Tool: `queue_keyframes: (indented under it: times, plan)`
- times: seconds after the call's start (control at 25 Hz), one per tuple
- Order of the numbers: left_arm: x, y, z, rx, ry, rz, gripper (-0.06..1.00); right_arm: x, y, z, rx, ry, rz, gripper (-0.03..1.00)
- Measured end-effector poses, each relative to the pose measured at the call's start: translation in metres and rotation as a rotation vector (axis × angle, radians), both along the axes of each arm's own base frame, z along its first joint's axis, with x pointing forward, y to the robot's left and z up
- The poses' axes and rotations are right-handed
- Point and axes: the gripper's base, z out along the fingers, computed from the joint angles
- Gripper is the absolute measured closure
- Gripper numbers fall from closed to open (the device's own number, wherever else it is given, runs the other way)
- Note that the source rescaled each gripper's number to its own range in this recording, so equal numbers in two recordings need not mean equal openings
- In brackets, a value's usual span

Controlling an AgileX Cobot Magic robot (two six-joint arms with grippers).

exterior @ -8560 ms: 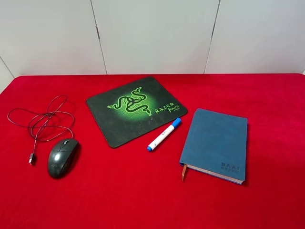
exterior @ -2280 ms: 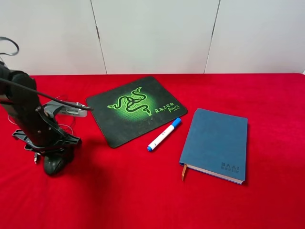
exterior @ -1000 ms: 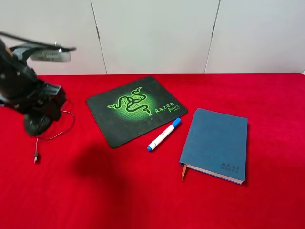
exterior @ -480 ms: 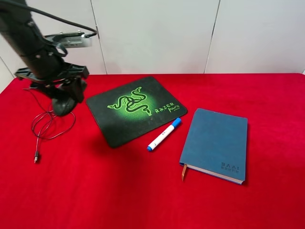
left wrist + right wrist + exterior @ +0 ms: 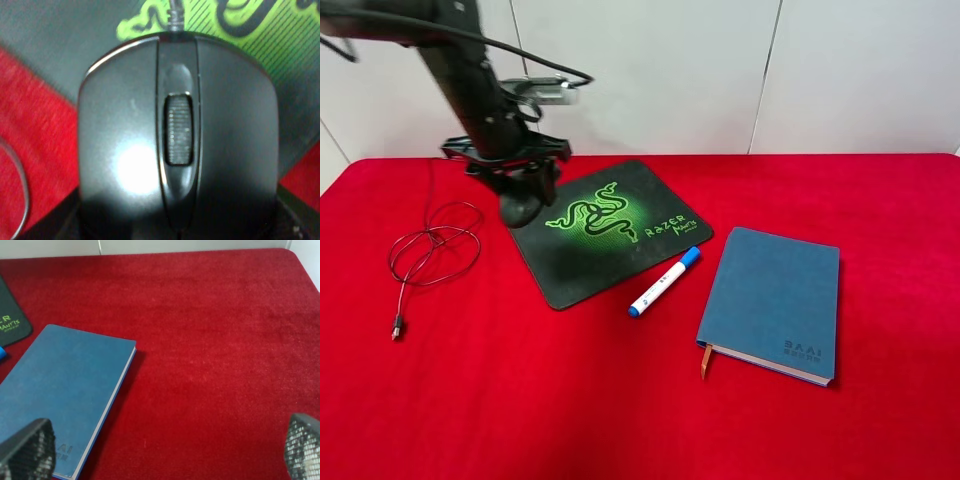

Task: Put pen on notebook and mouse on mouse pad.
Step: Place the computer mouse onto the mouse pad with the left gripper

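Observation:
The dark mouse hangs wheel up [image 5: 178, 129] and the pad's green logo [image 5: 603, 216] is clear, so my left gripper keeps going inward until the mouse is resting there.
The dark mouse [image 5: 516, 212] hangs in my left gripper [image 5: 525, 190], which is shut on it, over the left edge of the black mouse pad [image 5: 610, 235]. The mouse [image 5: 177, 145] fills the left wrist view, with the pad's green logo [image 5: 145, 25] beyond it. Its cable [image 5: 432, 245] trails left on the cloth to the USB plug [image 5: 395, 328]. The white pen [image 5: 663, 282] lies between the pad and the blue-grey notebook [image 5: 772, 300]. My right gripper [image 5: 165, 452] is open, hovering beside the notebook [image 5: 60, 390]; it is out of the exterior view.
Red cloth [image 5: 620, 420] covers the whole table, and a white panel wall stands behind it. A corner of the mouse pad [image 5: 10, 322] shows in the right wrist view.
My left arm has carried the mouse from the table's left side rightward to the pad's left edge. The cable has dragged along behind it. Pen and notebook have not moved.

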Motion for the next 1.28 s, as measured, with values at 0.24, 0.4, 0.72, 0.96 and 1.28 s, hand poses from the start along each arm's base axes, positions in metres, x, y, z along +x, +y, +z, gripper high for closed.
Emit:
queue_keyframes:
  times: [0.24,0.4,0.72,0.96,1.28]
  plan:
    - [0.023,-0.029,-0.024,0.003,0.006,-0.044,0.94,0.000,0.000,0.000,0.000,0.000,0.000,-0.03]
    - [0.035,-0.044,-0.037,0.000,-0.003,-0.065,0.94,0.000,0.000,0.000,0.000,0.000,0.000,-0.03]
    - [0.044,-0.063,-0.063,-0.004,-0.022,-0.088,0.94,0.000,0.000,0.000,0.000,0.000,0.000,-0.03]
    - [0.043,-0.071,-0.069,0.008,-0.036,-0.111,0.94,0.000,0.000,0.000,0.000,0.000,0.000,-0.03]
    - [0.045,-0.071,-0.068,0.039,-0.070,-0.066,0.20,0.000,0.000,0.000,0.000,0.000,0.000,-0.03]
